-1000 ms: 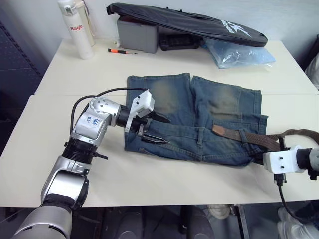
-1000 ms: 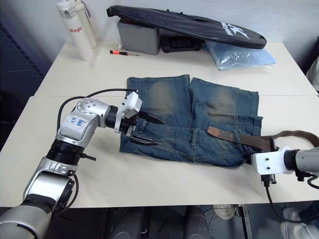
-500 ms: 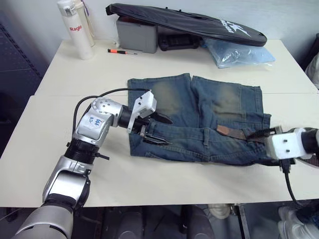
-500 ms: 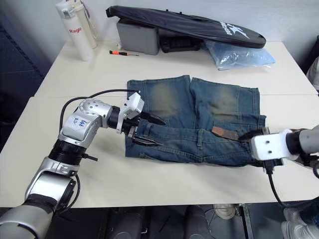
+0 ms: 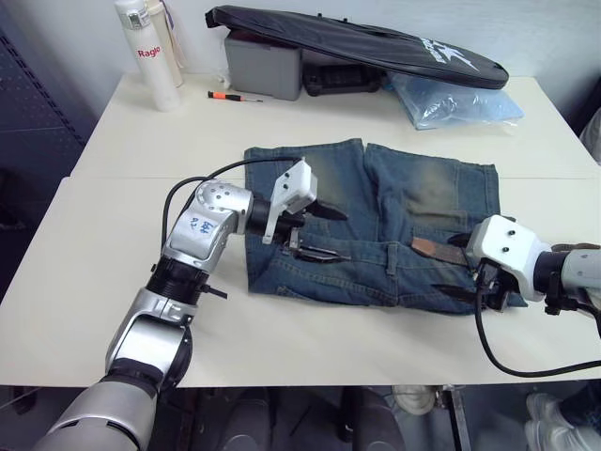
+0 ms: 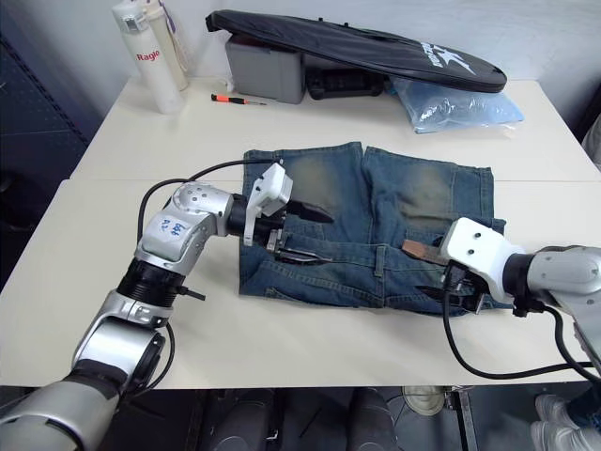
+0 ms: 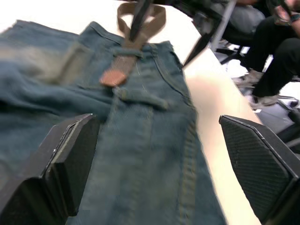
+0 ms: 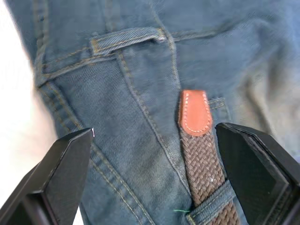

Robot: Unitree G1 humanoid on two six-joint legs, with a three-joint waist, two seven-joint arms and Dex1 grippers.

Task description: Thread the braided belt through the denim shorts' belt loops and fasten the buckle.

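Note:
I am going to pull the belt by its leather tip. The belt will slide through while the shorts stay spread, because the braid runs flat under the belt loop.
The denim shorts lie flat on the white table, waistband toward me. My left gripper hovers open over the waistband's left part. My right gripper stands open over the right part, one finger on either side of the braided belt. The belt's brown leather tip rests on the denim and points left. Behind the tip the braid passes under one of the belt loops; another loop lies empty further along. The buckle is out of view.
At the table's far edge are a white bottle, an orange-handled tool, a grey box, a long black bag and a blue plastic bag. A seated person's legs show beyond the right table edge.
My right gripper has let go of the belt, opened, and moved left onto the waistband beside the belt tip. The belt's tail still trails off to the right, partly hidden behind my right arm. Left gripper stays open.

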